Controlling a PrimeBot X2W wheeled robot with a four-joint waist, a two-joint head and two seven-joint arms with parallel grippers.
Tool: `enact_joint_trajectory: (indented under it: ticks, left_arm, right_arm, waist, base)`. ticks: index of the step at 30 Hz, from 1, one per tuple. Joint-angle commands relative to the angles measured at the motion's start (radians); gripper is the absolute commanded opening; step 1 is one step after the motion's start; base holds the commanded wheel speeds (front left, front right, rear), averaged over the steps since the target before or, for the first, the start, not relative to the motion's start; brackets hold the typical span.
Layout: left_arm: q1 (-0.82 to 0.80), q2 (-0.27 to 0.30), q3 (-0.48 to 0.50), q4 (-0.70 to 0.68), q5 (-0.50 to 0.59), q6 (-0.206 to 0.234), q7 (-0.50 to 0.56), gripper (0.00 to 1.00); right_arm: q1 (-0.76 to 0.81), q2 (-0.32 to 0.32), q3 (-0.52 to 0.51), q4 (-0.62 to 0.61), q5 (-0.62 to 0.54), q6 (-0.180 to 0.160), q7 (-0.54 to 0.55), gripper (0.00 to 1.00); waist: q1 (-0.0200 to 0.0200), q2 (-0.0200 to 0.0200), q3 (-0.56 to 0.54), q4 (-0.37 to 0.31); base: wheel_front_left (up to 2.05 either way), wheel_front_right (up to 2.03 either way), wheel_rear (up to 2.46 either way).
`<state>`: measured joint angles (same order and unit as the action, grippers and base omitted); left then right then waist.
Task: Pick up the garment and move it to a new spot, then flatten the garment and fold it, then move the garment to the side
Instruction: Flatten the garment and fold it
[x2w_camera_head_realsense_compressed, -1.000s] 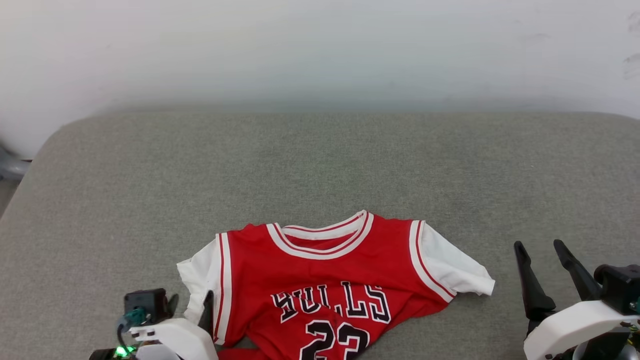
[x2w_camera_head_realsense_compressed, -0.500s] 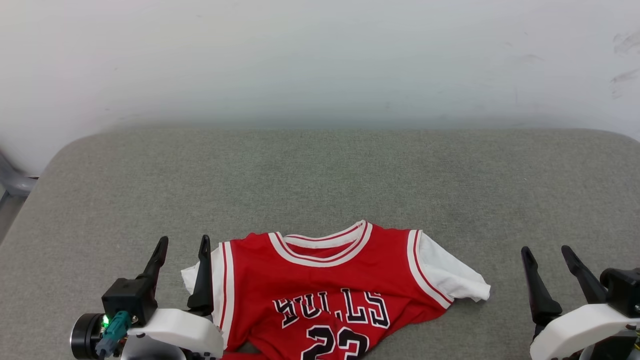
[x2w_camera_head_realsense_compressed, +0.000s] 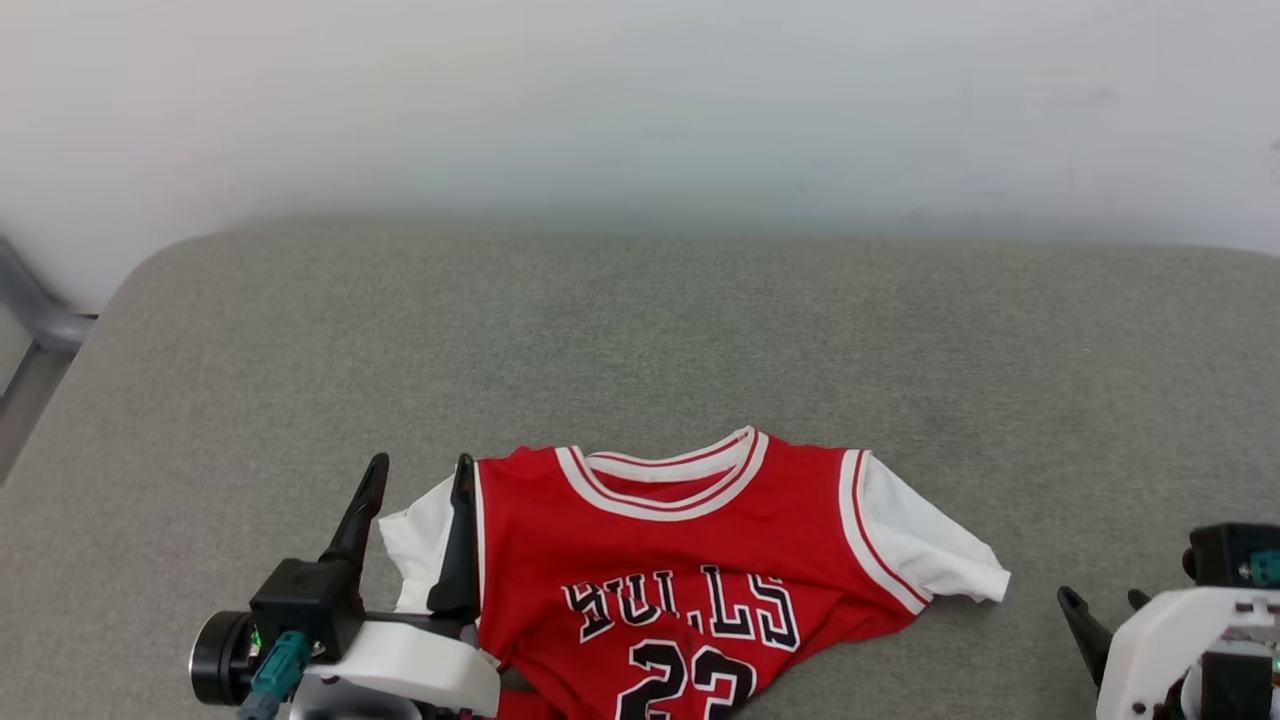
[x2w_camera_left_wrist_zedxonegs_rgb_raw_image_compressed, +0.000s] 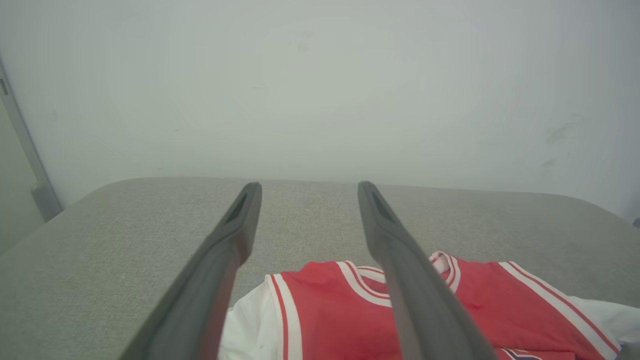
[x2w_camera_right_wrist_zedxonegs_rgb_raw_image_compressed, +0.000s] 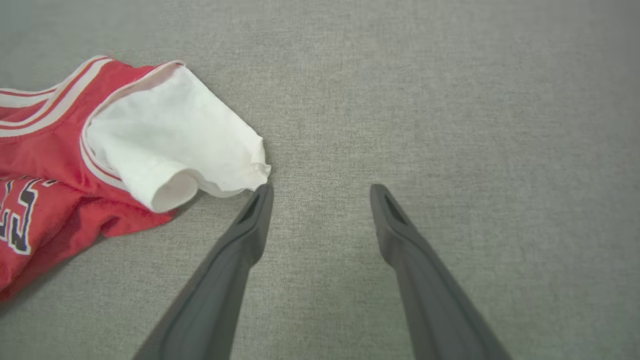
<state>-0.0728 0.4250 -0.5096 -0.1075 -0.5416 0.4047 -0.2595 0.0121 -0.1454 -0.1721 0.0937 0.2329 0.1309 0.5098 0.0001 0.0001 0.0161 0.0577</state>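
The garment's body (x2w_camera_head_realsense_compressed: 666, 564) will open out long with the lettering underneath when I swing it over by the sleeves, because loose folds (x2w_camera_head_realsense_compressed: 830, 624) are gathered beside the lettering.
The garment (x2w_camera_head_realsense_compressed: 690, 560), a red jersey with white sleeves and black "BULLS 23" lettering, lies face up at the near middle of the grey surface (x2w_camera_head_realsense_compressed: 640, 330), its lower part cut off by the frame edge. My left gripper (x2w_camera_head_realsense_compressed: 420, 465) hovers open over the garment's left white sleeve (x2w_camera_head_realsense_compressed: 415, 535), one finger outside the sleeve and one above it. In the left wrist view the left gripper (x2w_camera_left_wrist_zedxonegs_rgb_raw_image_compressed: 306, 187) points over the garment (x2w_camera_left_wrist_zedxonegs_rgb_raw_image_compressed: 330, 310) toward the wall. My right gripper (x2w_camera_right_wrist_zedxonegs_rgb_raw_image_compressed: 320, 189) is open above bare surface just right of the right sleeve (x2w_camera_right_wrist_zedxonegs_rgb_raw_image_compressed: 165, 145); its fingertips (x2w_camera_head_realsense_compressed: 1075, 605) show low at the right.
A pale wall (x2w_camera_head_realsense_compressed: 640, 100) rises behind the grey padded surface. A grey metal frame (x2w_camera_head_realsense_compressed: 40, 320) stands past the left edge. Bare padding stretches beyond and to both sides of the garment.
The left gripper has risen and swung forward beside the left sleeve. The right gripper has dropped lower in the head view. The camera has shifted slightly.
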Motion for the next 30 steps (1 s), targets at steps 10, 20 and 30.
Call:
enact_joint_trajectory:
  ticks: [10, 20, 30]
  left_arm:
    - [-0.055, -0.050, -0.004, 0.015, 0.030, -0.041, -0.007, 1.00]
    - [-0.047, -0.092, 0.032, 0.039, 0.053, -0.076, -0.007, 1.00]
    - [-0.025, -0.093, 0.073, 0.073, 0.034, -0.105, -0.005, 1.00]
  right_arm:
    - [-0.219, -0.142, 0.184, 0.155, 0.126, -0.001, 0.217, 1.00]
    - [-0.214, -0.168, 0.319, 0.319, 0.225, 0.000, 0.423, 0.55]
    - [-0.262, -0.181, 0.268, 0.292, 0.222, -0.001, 0.331, 0.00]
  waist:
    - [-0.0001, -0.0001, 0.075, 0.072]
    - [-0.0001, -0.0001, 0.093, 0.111]
    - [-0.0001, -0.0001, 0.072, 0.104]
  base:
    - [0.00, 0.00, 0.00]
    - [0.00, 0.00, 0.00]
    - [0.00, 0.00, 0.00]
